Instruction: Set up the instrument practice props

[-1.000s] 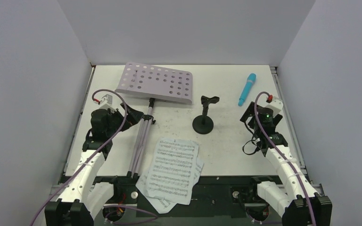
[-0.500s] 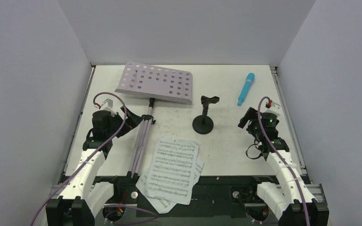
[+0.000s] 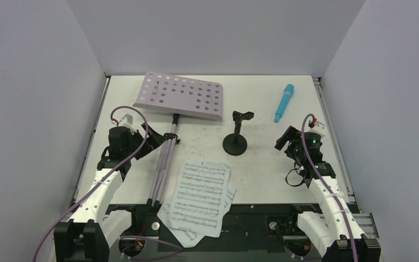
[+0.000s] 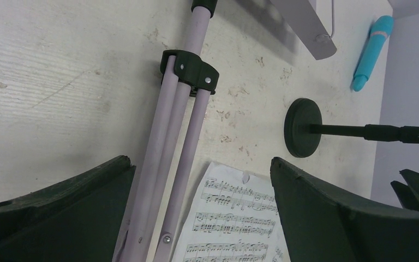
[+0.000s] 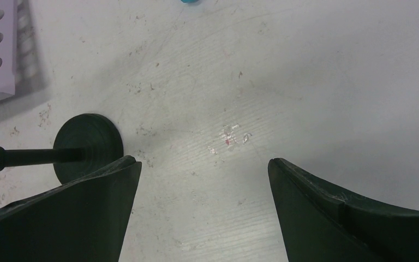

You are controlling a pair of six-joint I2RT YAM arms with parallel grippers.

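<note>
My left gripper should move down to the folded legs next and wait there, and my right gripper should move the mic stand clear [image 3: 238,126] meanwhile, because it stands close beside the music stand [image 3: 219,112].
The lilac music stand [image 3: 180,97] lies flat on the table, its folded legs [image 4: 169,164] running toward the near edge. White sheet-music pages [image 3: 201,195] lie beside the legs, overhanging the table front. The small black mic stand [image 3: 235,143] stands upright at centre with an empty clip. The turquoise microphone [image 3: 285,102] lies at the back right. My left gripper [image 3: 151,139] is open just left of the stand's legs, which show between its fingers in the left wrist view. My right gripper [image 3: 285,139] is open over bare table, right of the mic stand's base [image 5: 87,143].
White walls enclose the table [image 3: 262,169] on three sides. A metal rail [image 3: 333,147] runs along its right edge. The arm bases and purple cables sit at the near edge.
My right arm has drawn back a little toward the near edge and turned its gripper toward the mic stand. The left arm has shifted only slightly. No object has moved except the turquoise microphone, which has rolled slightly left.
</note>
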